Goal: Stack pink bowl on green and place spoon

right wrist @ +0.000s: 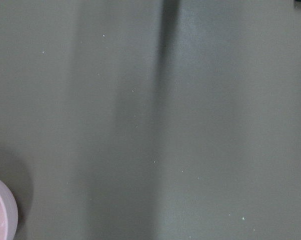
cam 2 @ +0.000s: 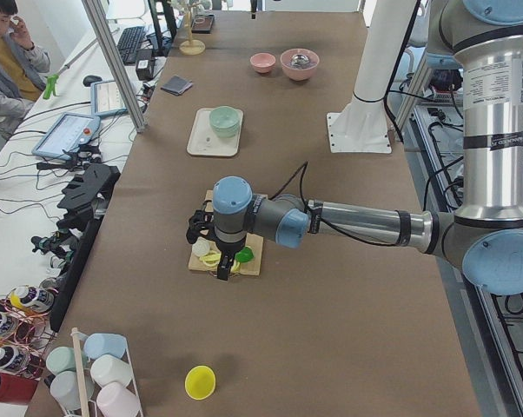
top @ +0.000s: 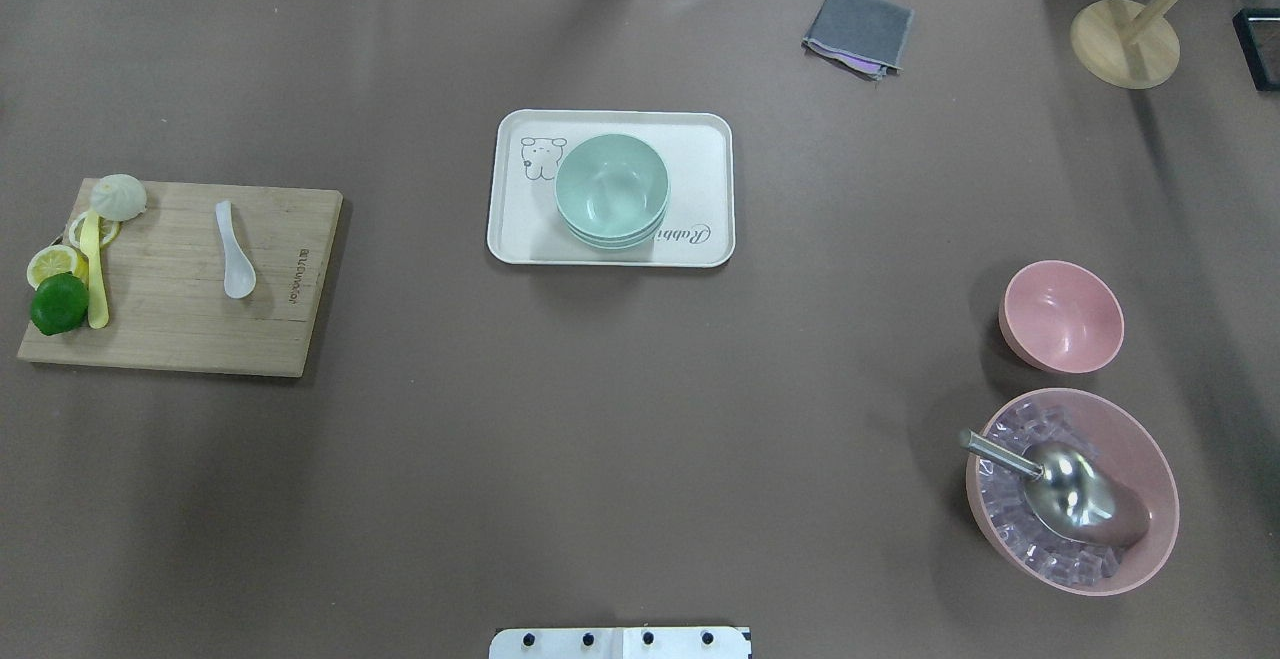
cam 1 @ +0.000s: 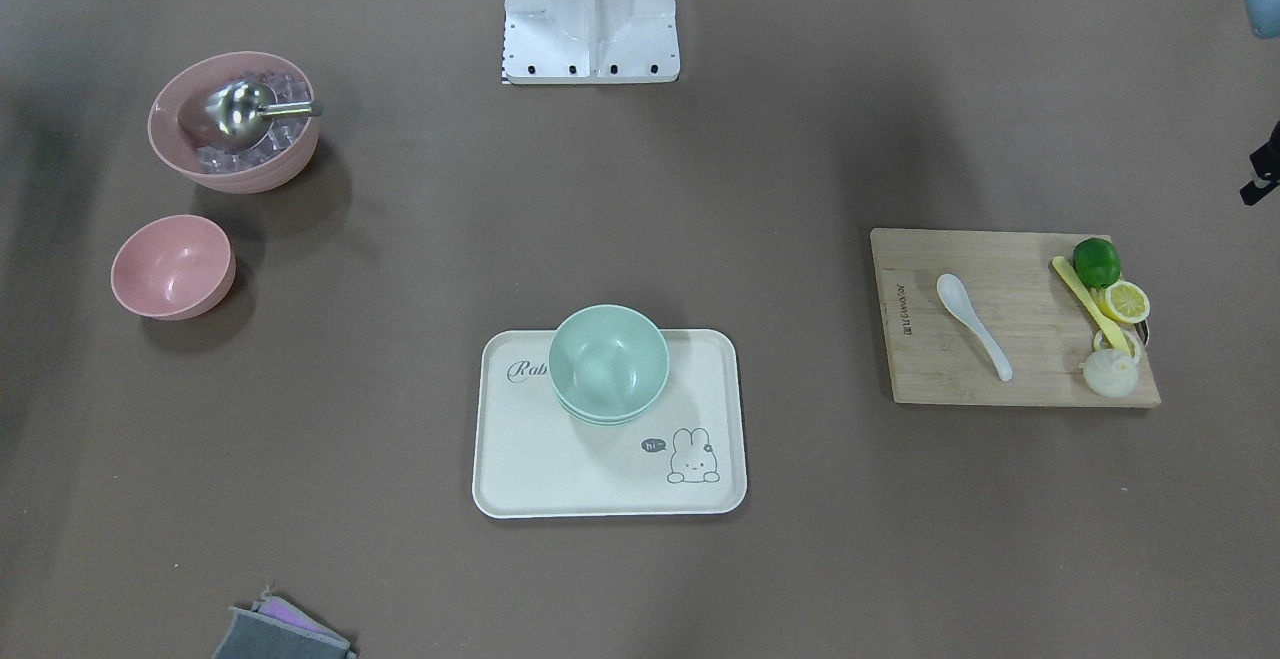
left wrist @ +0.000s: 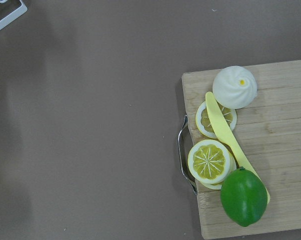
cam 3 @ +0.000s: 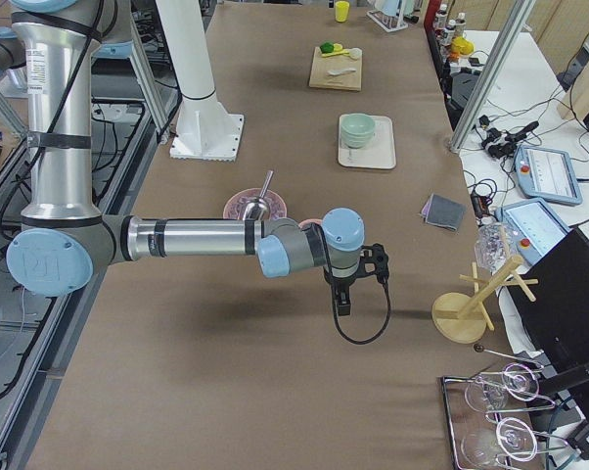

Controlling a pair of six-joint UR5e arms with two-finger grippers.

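Observation:
The small pink bowl's rim stands free of the large pink bowl, so I should keep my right gripper heading toward that rim (cam 1: 115, 265) until its fingers straddle it.
A small pink bowl (cam 1: 172, 267) stands empty on the table, also seen in the overhead view (top: 1062, 316). Stacked green bowls (cam 1: 608, 361) sit on a cream tray (cam 1: 520, 469), also in the overhead view (top: 611, 187). A white spoon (cam 1: 972, 324) lies on a wooden cutting board (cam 1: 930, 369), also in the overhead view (top: 236, 251). My left gripper (cam 2: 223, 268) hovers above the board's end by the fruit. My right gripper (cam 3: 340, 302) hangs above bare table near the pink bowls. I cannot tell whether either is open or shut.
A large pink bowl (top: 1072, 504) holds ice cubes and a metal scoop (top: 1060, 484). A lime (left wrist: 243, 197), lemon slices (left wrist: 209, 160), a yellow knife (left wrist: 225, 135) and a white bun (left wrist: 234, 87) lie on the board. A grey cloth (top: 858, 29) and a wooden stand (top: 1125, 43) are at the far edge.

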